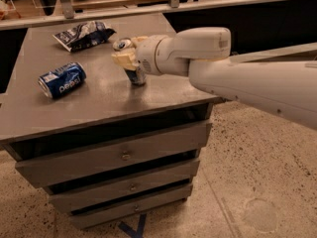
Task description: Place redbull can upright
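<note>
My gripper has the redbull can's bottom (136,79) slanting over the grey table top, so I should raise the can clear and straighten it before lowering it upright.
The redbull can (133,76) is slim and silver with blue patches. It stands slightly tilted, its top leaning left, its bottom on or just above the grey table top (94,100) near the middle. My gripper (127,57) is shut around the can's upper part, coming in from the right on the white arm; the tan fingers (124,61) hide much of the can's side. The can's silver lid shows above the fingers.
A fatter blue Pepsi can (62,79) lies on its side at the table's left. A crumpled dark chip bag (81,33) lies at the back left. The table has drawers below. A rail runs behind the table.
</note>
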Robot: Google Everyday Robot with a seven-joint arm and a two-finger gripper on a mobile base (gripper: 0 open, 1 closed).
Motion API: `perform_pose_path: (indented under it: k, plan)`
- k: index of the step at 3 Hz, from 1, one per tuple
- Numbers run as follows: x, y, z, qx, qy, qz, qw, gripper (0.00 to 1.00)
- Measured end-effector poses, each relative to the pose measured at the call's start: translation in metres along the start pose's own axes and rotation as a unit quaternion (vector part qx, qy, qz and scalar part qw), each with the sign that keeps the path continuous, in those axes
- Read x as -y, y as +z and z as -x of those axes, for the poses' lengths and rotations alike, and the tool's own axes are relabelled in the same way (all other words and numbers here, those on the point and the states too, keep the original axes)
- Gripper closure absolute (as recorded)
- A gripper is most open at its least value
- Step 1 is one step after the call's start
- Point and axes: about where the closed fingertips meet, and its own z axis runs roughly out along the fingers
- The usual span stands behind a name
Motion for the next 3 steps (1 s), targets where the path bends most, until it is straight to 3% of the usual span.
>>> perform_pose_path:
  k: [1, 2, 3]
  plan:
    - [-0.0021, -0.0003, 0.0037, 0.014, 0.052, 0.004, 0.9985, 1.0]
    - [-0.0066, -0.0018, 0.0026, 0.017, 0.119, 0.013, 0.9926, 1.0]
    - [-0.0091, -0.0091, -0.0042, 0.008, 0.159, 0.007, 0.9873, 0.82]
